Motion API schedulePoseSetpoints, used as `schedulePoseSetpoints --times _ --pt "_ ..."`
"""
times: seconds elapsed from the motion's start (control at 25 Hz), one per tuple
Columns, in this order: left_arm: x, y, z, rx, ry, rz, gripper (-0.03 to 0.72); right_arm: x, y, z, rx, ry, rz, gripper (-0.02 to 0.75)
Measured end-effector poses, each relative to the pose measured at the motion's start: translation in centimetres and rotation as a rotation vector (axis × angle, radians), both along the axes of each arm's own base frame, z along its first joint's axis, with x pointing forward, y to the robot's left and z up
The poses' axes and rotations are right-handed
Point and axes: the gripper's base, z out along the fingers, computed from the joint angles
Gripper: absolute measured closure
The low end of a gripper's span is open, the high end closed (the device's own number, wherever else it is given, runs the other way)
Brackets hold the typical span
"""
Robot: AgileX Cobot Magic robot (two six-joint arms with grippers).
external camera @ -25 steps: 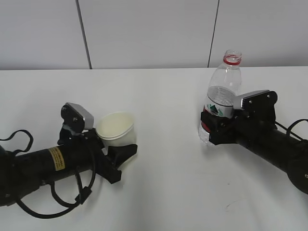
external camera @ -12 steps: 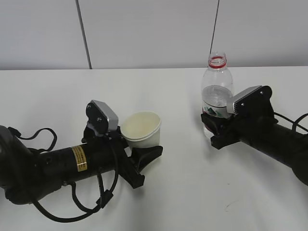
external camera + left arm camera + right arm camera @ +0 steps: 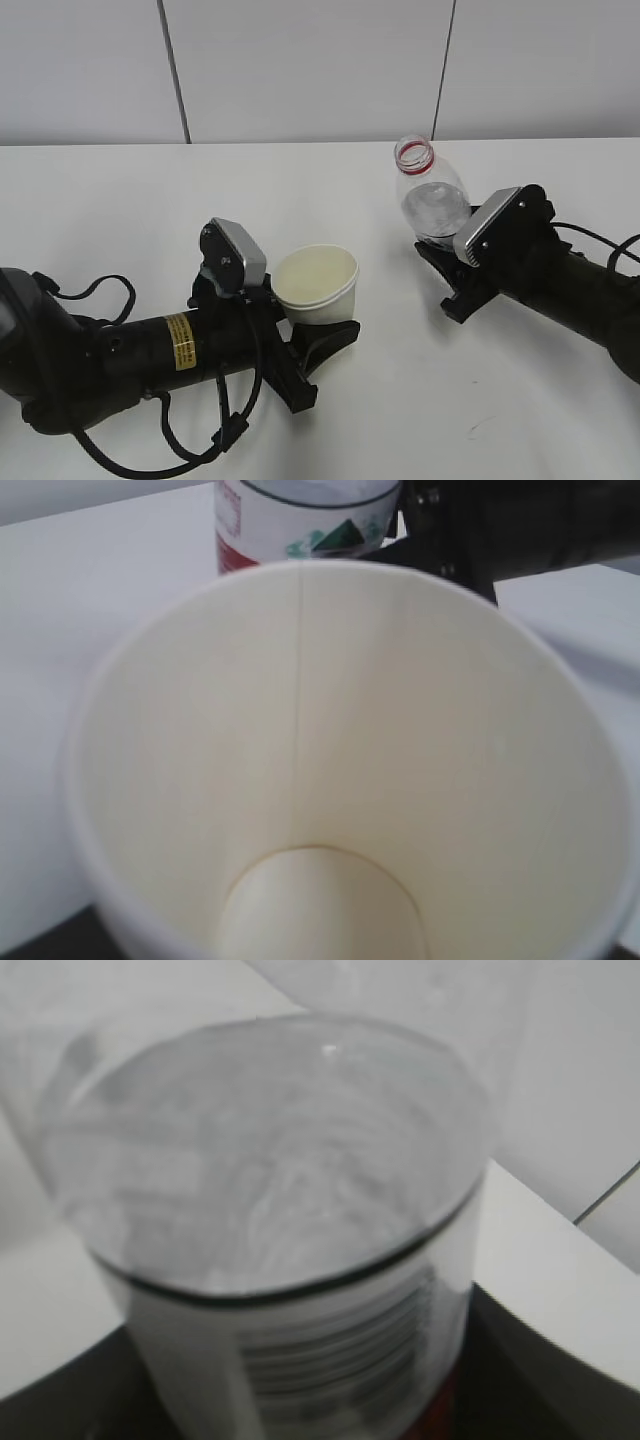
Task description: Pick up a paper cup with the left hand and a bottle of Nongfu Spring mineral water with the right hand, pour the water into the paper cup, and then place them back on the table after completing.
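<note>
The robot's right gripper should lift the bottle's base while it tilts the bottle's opening over the paper cup, since the bottle's base is about as low as the paper cup's rim.
The paper cup, white outside and cream inside, is held off the table with my left gripper shut on its lower wall. In the left wrist view the cup's empty inside fills the picture. The uncapped bottle with a red neck ring leans left, its mouth towards the cup, and my right gripper is shut on its lower body. Clear water sits in it. The right wrist view shows only the bottle close up. The bottle's label shows beyond the cup's rim.
The left hand's black arm with its yellow sticker lies low across the front left. The right hand's arm reaches in from the right. A grey panelled wall stands behind the table's far edge.
The left arm has moved towards the middle, while the right gripper has only turned in place. The cup has travelled right and come slightly towards the front. The bottle has shifted left and tipped from upright to leaning left.
</note>
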Motion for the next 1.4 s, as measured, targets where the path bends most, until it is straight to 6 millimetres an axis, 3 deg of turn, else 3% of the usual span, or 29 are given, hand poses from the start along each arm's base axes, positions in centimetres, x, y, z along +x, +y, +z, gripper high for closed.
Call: schedulePoseSetpoints --times 0.36,0.72,1.4 --pt "0.7 -0.5 0.5 -0.016 -0.026 0.000 0.302 -0.2 1.6 1.4 -0.125 -0.096 0.013 0.283" --pt "1.1 -0.7 0.8 -0.023 -0.041 -0.006 0.302 0.2 0.6 1.3 -0.341 -0.150 -0.063 0.283" --pt "1.1 -0.8 0.0 -0.005 -0.025 -0.008 0.302 0.4 0.4 1.7 -0.539 -0.269 -0.055 0.285"
